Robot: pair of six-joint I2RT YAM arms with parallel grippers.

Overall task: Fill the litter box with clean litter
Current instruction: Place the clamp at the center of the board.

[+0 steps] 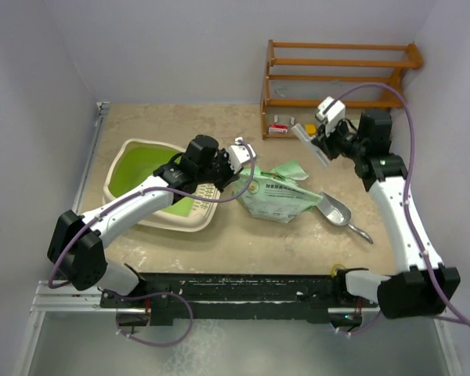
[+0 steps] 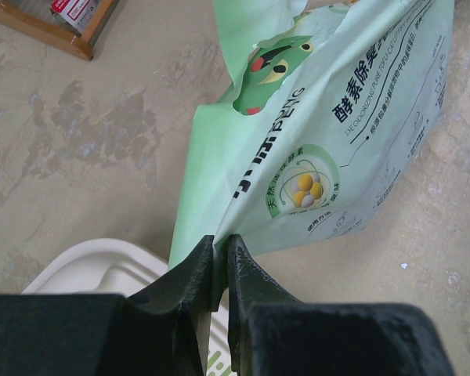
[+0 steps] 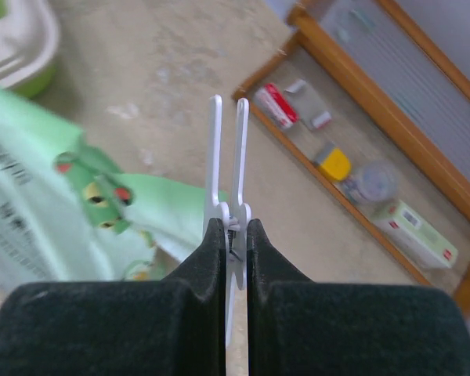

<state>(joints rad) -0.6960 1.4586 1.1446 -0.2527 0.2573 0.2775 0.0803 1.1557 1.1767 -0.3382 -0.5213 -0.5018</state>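
The white clip (image 1: 304,136) hangs clear of the light green bag, so the robot's right gripper should go on carrying it until it lies on the open spot (image 1: 351,174) by the rack.
The litter box (image 1: 133,184) is a cream tray with a green inside and a slotted grille (image 1: 205,193), on the left of the table; its rim also shows in the left wrist view (image 2: 94,270). No clean litter granules are in view. The light green printed bag (image 1: 278,197) lies to the right of the box. My left gripper (image 1: 236,171) is shut on the bag's edge (image 2: 219,235), beside the tray rim. My right gripper (image 1: 327,142) is shut on a white plastic clip (image 3: 227,149) and holds it in the air, above and to the right of the bag (image 3: 31,196).
A shiny metal scoop (image 1: 337,210) lies on the table right of the bag. A wooden rack (image 1: 337,74) stands at the back right with small packets and jars on its bottom shelf (image 3: 360,168). Walls close in the left, back and right.
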